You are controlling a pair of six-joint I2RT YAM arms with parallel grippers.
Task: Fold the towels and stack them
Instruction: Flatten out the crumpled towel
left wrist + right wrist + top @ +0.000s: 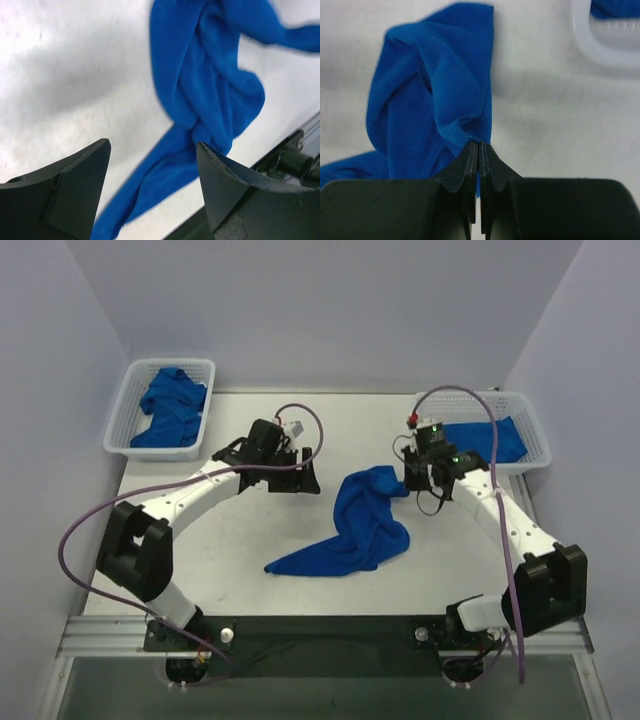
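Observation:
The robot's right gripper holds only one end of the towel, with the towel bunched [368,527], so the left gripper should take the towel's upper fold [358,483] before the right gripper pulls the towel's end.
A royal-blue towel [365,525] lies bunched on the white table, with one long tail trailing toward the front left. My right gripper [412,480] is shut on its upper right edge and holds that end a little off the table. The right wrist view shows the towel [435,100] pinched between the closed fingertips of the right gripper [479,144]. My left gripper [300,472] stands open to the left of the towel and apart from it. In the left wrist view the towel [200,90] lies beyond the spread left gripper [152,145], with nothing between its fingers.
A white mesh basket [125,410] at the back left holds a crumpled blue towel [172,405]. Another basket [535,435] at the back right holds a flat blue towel [490,440]; its rim [600,55] shows in the right wrist view. Purple walls enclose the table.

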